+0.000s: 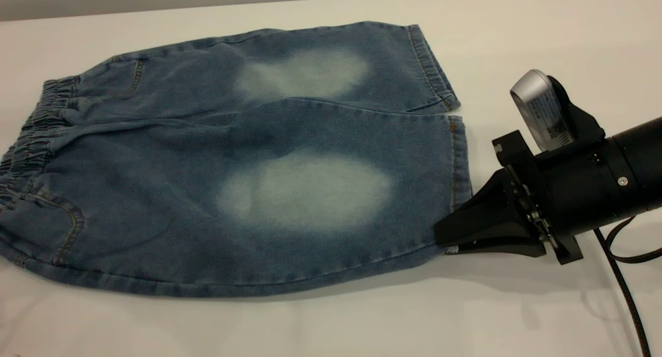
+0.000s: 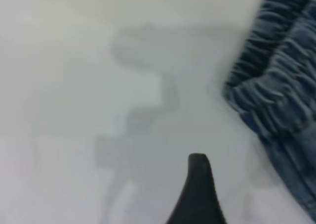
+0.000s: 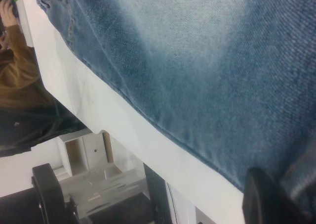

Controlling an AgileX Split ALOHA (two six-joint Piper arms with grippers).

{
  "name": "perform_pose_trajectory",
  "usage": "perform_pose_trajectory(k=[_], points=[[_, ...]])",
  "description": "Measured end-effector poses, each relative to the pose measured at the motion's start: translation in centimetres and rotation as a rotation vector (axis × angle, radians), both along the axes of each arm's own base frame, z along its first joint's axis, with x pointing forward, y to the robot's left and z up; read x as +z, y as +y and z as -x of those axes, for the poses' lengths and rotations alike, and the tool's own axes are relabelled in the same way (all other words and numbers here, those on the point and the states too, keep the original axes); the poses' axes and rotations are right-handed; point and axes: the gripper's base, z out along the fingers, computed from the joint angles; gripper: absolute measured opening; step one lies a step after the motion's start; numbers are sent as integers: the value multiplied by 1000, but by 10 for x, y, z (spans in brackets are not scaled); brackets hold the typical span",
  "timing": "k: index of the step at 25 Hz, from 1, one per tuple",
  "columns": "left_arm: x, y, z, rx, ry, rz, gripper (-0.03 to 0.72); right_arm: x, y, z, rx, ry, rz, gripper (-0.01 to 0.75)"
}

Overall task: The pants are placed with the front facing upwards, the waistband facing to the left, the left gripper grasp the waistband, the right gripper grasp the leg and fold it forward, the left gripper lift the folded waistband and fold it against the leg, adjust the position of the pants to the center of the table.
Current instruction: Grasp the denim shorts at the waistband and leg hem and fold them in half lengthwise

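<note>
My left gripper should go on to the waistband's free near corner (image 2: 248,99) before its fingers close there, since my right gripper holds the near leg's hem corner (image 1: 429,248).
The pants (image 1: 289,155) lie flat on the white table (image 1: 517,31), blue denim with pale oval patches. The gathered waistband (image 1: 31,134) is at the left and both legs point right. My right gripper (image 1: 446,238), black wedge jaws, is shut on the hem corner of the near leg (image 1: 455,191). In the right wrist view one black fingertip (image 3: 266,199) rests on the denim (image 3: 207,61). My left gripper (image 2: 242,192) is out of the exterior view. Its wrist view shows one black fingertip (image 2: 197,184) over bare table, short of the ruched waistband (image 2: 276,80), with nothing held.
The table's near edge (image 3: 123,130) runs close beside the near leg. Past that edge are a person's hand and brown sleeve (image 3: 17,61) and grey equipment (image 3: 94,184). The right arm's black cable (image 1: 628,295) trails over the table at the right.
</note>
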Motion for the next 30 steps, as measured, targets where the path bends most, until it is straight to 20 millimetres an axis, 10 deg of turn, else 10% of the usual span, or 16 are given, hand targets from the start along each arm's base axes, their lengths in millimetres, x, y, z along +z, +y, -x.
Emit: perform_pose_trajectory(k=[30], points=[[-67, 4, -19, -270, 29, -5, 526, 0, 0, 2, 29, 0, 0, 18]])
